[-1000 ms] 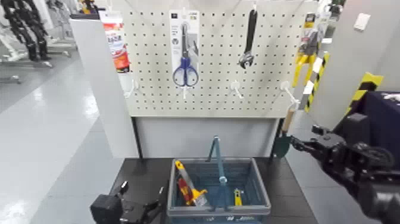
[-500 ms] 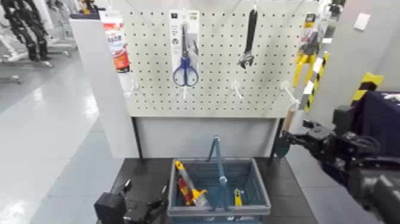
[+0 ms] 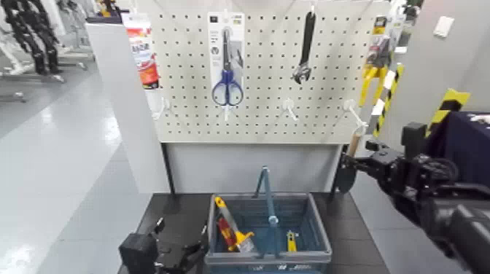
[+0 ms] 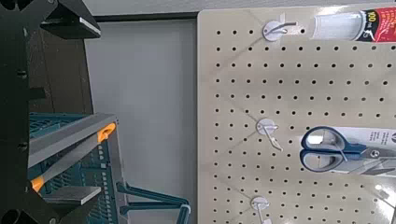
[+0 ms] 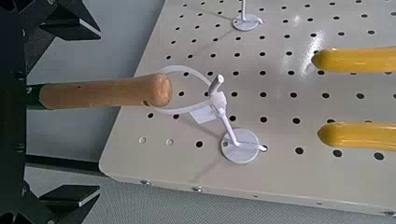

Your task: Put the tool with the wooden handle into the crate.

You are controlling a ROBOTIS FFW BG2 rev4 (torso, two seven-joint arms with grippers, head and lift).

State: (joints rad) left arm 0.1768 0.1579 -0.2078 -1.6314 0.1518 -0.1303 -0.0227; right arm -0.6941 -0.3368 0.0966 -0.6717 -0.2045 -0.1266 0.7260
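The white loop (image 5: pixel 177 113) holds a wide round arc (image 5: pixel 193 72), so I expect the loop to slip off the hook and stay open when I lift the trowel.
The trowel hangs at the pegboard's lower right, its tan wooden handle (image 3: pixel 354 143) above the dark green blade (image 3: pixel 345 177). In the right wrist view the handle (image 5: pixel 103 91) lies between my fingers, and its white loop (image 5: pixel 191 89) sits on a white hook (image 5: pixel 224 117). My right gripper (image 3: pixel 357 166) is open, its fingers wide apart on either side of the trowel (image 5: pixel 89 107). The blue-grey crate (image 3: pixel 267 256) with its blue hoop handle (image 3: pixel 267 193) stands on the dark shelf below the board. My left gripper (image 3: pixel 179 240) is open and empty, low beside the crate's left side.
Blue-handled scissors (image 3: pixel 227 80), a black wrench (image 3: pixel 305 47) and yellow-handled pliers (image 3: pixel 375 69) hang on the pegboard (image 3: pixel 270 116). The crate holds an orange-red tool (image 3: pixel 232 229) and a small yellow item (image 3: pixel 290 240). A white side panel (image 3: pixel 127 109) stands at the left.
My right gripper has moved left, up to the hanging trowel. The left gripper has shifted slightly right, toward the crate. The trowel has not moved.
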